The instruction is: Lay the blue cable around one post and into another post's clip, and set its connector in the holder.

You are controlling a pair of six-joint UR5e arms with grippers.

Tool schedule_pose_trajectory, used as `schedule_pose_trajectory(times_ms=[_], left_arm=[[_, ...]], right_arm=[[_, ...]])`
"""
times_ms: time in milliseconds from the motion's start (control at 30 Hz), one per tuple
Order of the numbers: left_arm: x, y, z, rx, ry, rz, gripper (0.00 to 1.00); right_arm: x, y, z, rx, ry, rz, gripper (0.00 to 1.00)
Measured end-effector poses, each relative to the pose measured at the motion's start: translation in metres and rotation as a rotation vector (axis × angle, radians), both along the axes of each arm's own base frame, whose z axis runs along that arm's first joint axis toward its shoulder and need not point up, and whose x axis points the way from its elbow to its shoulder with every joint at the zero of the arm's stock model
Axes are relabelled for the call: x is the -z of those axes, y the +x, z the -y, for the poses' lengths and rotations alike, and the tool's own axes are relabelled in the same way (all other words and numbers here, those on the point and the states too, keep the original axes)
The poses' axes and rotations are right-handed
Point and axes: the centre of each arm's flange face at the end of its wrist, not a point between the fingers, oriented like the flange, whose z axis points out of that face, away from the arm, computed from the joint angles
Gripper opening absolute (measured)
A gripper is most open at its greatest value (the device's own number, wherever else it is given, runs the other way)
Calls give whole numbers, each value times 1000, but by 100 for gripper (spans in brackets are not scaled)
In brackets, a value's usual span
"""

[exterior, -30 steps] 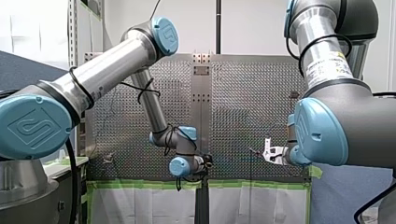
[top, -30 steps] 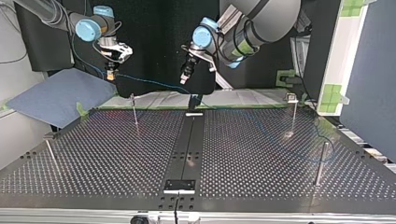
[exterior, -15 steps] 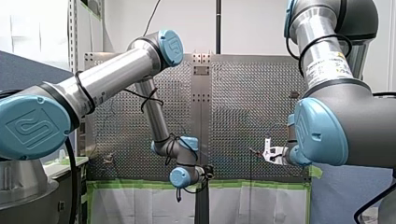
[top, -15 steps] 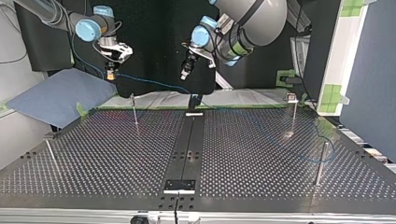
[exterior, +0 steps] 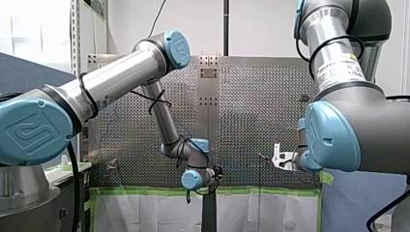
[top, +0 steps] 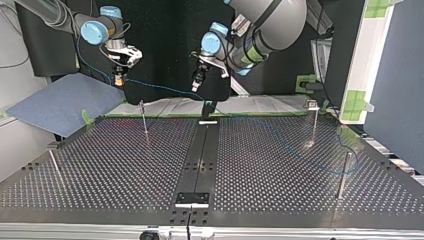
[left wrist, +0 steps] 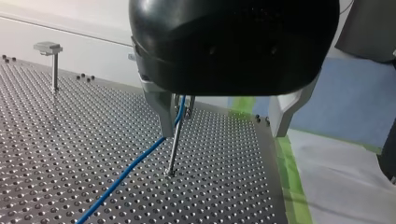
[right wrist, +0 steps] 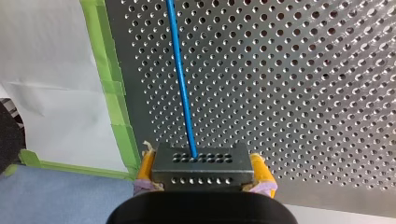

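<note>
My gripper will carry the connector block (right wrist: 193, 149), and the blue cable (right wrist: 179, 65) will bend in a wide arc as it does, because the cable rises from the block in a smooth line.
The blue cable (right wrist: 181, 84) runs out of a dark grey connector block (right wrist: 201, 165), and my right gripper (right wrist: 201, 179) is shut on that block with its yellow pads. In the top view my right gripper (top: 118, 77) hangs beyond the table's far left edge. The cable (top: 160, 89) stretches from it towards my left gripper (top: 195, 85), then drops onto the table and loops by a post (top: 343, 175) at the right. My left gripper (left wrist: 223, 133) is open above the table. The cable (left wrist: 126, 172) passes beside one finger (left wrist: 161, 114), next to a thin post (left wrist: 173, 149).
More thin posts stand on the perforated table: far left (top: 144, 120), far right (top: 314, 122), near left (top: 54, 167). A dark centre strip carries a holder at its far end (top: 208, 114) and another at its near end (top: 192, 199). Green tape (right wrist: 109, 88) edges the plate.
My left arm has swung so that its gripper sits a little further left in the top view, lower and further right in the front view. My right arm has held still.
</note>
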Motion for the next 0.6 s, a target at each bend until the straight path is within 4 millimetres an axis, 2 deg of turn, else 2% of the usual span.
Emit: schedule_pose_trajectory(times_ms=[600], left_arm=[[-19, 19, 25, 17, 59, 117, 100]], right_arm=[[0, 1, -1, -4, 4, -1, 0]])
